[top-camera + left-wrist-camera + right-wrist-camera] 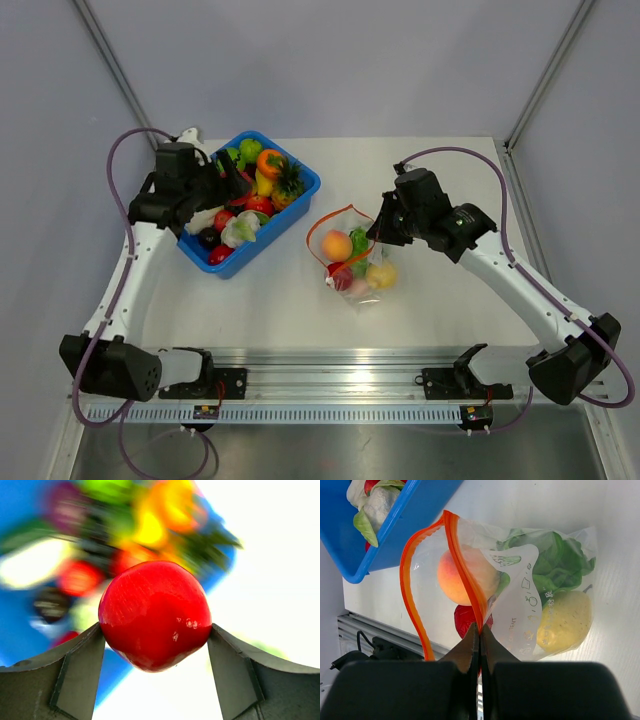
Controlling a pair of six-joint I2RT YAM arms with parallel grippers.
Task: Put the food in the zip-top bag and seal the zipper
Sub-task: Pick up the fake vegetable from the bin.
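Note:
The orange zipper strip is held by my right gripper and the bag's opening point(343, 238) is gaping, so my left gripper should go on carrying the red fruit until it goes into the bag.
My left gripper point(155, 630) is shut on a round red toy fruit point(155, 615), one finger on each side. In the top view this gripper point(233, 182) hovers over the blue bin holding more food point(268, 165). The zip-top bag point(352, 262) lies at mid-table with its mouth gaping. Inside are a peach point(462, 575), green lettuce point(560, 560), a yellow pear point(567, 622) and a red piece point(465, 620). My right gripper point(479, 628) is shut on the orange zipper point(465, 575) strip, pinching one lip of the bag. It sits at the bag's right edge point(385, 228).
The blue bin point(277, 228) stands at the back left with several toy fruits and vegetables in it. Its corner point(410, 520) shows in the right wrist view. A metal rail point(330, 385) runs along the near table edge.

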